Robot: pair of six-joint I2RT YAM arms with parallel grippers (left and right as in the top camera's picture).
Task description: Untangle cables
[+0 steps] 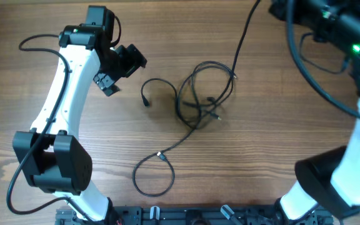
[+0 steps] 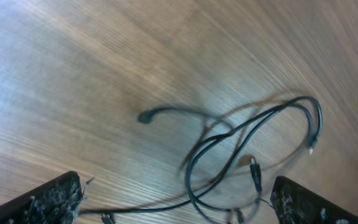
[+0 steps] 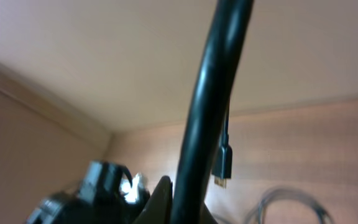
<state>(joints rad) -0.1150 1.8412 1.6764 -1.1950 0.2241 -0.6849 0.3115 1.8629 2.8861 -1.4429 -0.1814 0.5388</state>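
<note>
My gripper will make the black cable (image 2: 188, 177) bow in a smooth arch when I lift it, since the wide, rounded bend (image 2: 303, 101) stands clear of its shadow.
Several thin black cables (image 1: 200, 95) lie tangled in the middle of the wooden table. One plug (image 1: 145, 100) sticks out to the left. A strand with a connector (image 1: 161, 156) trails toward the front into a loop (image 1: 152, 178). Another cable (image 1: 244, 37) rises from the tangle to the top right, where my right gripper (image 1: 279, 7) sits at the picture's edge. In the right wrist view that gripper (image 3: 188, 208) is shut on this cable (image 3: 213, 93), and a plug (image 3: 222, 165) dangles beside it. My left gripper (image 1: 114, 70) hovers open left of the tangle. Between its fingertips (image 2: 48, 202) the cables (image 2: 229, 149) lie on the table below.
The left arm's base (image 1: 126, 214) stands at the front left and the right arm's base (image 1: 330, 181) at the front right. A dark rail (image 1: 199, 215) runs along the front edge. The right arm's own thicker wires (image 1: 305, 56) hang at the back right.
</note>
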